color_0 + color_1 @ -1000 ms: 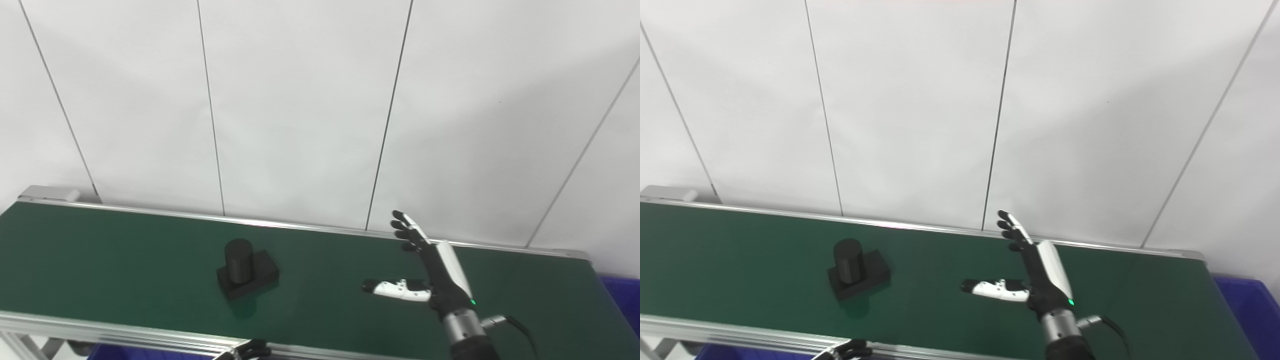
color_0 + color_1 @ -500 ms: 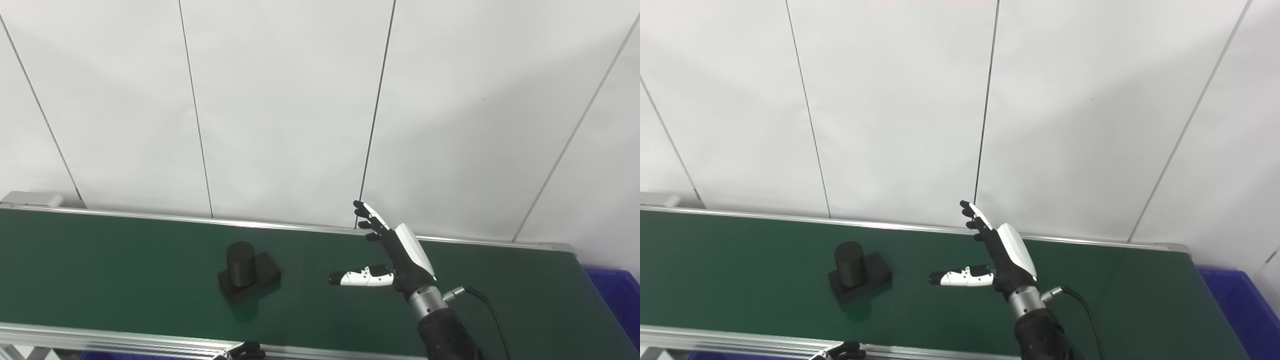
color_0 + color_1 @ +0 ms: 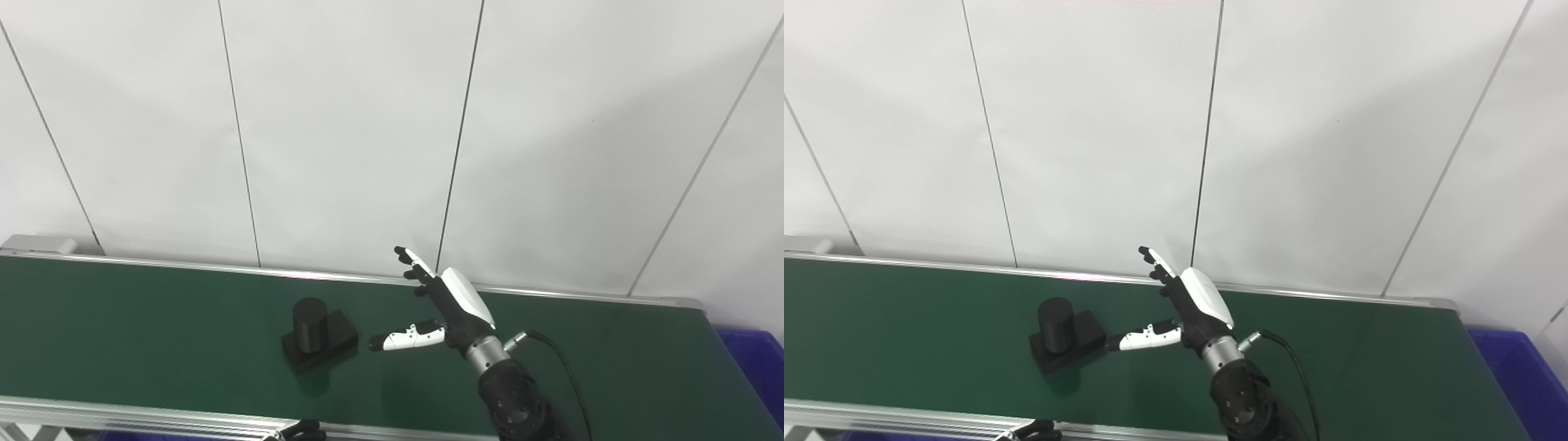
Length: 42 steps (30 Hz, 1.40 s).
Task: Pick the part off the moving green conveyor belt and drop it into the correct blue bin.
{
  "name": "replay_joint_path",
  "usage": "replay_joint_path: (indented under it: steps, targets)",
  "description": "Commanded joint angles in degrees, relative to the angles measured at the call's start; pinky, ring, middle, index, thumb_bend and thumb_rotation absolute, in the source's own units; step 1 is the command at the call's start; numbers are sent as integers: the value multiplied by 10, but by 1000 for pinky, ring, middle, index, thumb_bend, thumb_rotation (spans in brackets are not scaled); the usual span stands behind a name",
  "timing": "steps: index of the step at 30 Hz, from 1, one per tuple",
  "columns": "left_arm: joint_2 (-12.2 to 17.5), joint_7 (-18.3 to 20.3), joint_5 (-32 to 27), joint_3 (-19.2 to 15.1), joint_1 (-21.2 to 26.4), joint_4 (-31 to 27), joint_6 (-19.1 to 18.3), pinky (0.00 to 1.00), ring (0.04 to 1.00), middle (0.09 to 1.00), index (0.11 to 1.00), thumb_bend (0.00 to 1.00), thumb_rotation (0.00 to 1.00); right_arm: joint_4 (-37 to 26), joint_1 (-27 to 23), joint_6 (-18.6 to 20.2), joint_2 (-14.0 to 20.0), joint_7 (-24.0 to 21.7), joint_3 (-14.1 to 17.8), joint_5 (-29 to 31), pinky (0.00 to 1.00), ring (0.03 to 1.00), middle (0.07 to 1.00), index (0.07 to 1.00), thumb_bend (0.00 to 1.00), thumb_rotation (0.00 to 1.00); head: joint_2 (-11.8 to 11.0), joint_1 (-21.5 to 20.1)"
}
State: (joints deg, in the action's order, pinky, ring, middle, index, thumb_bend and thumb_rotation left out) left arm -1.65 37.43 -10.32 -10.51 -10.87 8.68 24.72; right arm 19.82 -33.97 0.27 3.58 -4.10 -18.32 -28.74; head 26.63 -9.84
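The black cylinder meets (image 3: 312,348) its flat oblong base (image 3: 339,335) flush, so the robot can expect the base to come along in one piece when it lifts the cylinder.
A black part (image 3: 318,334), an upright cylinder on a flat oblong base, rides on the green conveyor belt (image 3: 153,318) left of centre. My right hand (image 3: 444,306) hovers over the belt just right of the part, open and empty, fingers stretched up toward the wall and the thumb pointing left at the part, a small gap from its base. In the right eye view the thumb tip nearly touches the part (image 3: 1066,334). Only dark fingertips of my left hand (image 3: 300,432) show at the bottom edge below the belt's near rail.
A blue bin (image 3: 1519,373) stands past the belt's right end, partly cut off by the picture edge. An aluminium rail (image 3: 153,419) runs along the belt's near side and another along the far side under the white panel wall.
My right hand has moved left over the belt toward the part, still open. The part has drifted a little to the right. The camera shifted between the oldest frames and now.
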Motion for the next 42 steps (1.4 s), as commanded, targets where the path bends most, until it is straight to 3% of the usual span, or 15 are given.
replay_joint_path:
  steps: [1, 8, 13, 25, 42]
  targets:
    - [-4, 10, -12, 0, 3, -19, 22, 698, 709, 782, 792, 999, 104, 1, -33, -3, -12, 3, -6, -5, 740, 882, 946, 971, 1000, 412, 1, 2]
    - [-3, 8, -12, 3, 0, -23, 22, 726, 731, 785, 795, 998, 110, 31, -46, -4, -18, 4, -18, -12, 732, 885, 950, 978, 1000, 403, 2, 4]
    - [-5, 7, -12, 2, -4, -26, 22, 722, 719, 785, 795, 999, 119, 71, -61, -13, -29, 6, -26, -13, 744, 894, 945, 971, 1000, 343, 5, 6]
    - [0, 13, -22, 5, -11, -34, 22, 752, 735, 798, 813, 973, 109, 160, -90, -29, -32, 7, -67, -34, 781, 895, 945, 974, 1000, 300, 12, 13]
    - [3, 6, -23, 11, -24, -50, 22, 753, 735, 805, 816, 959, 135, 225, -113, -49, -38, 24, -99, -49, 791, 882, 918, 960, 986, 206, 23, 12]
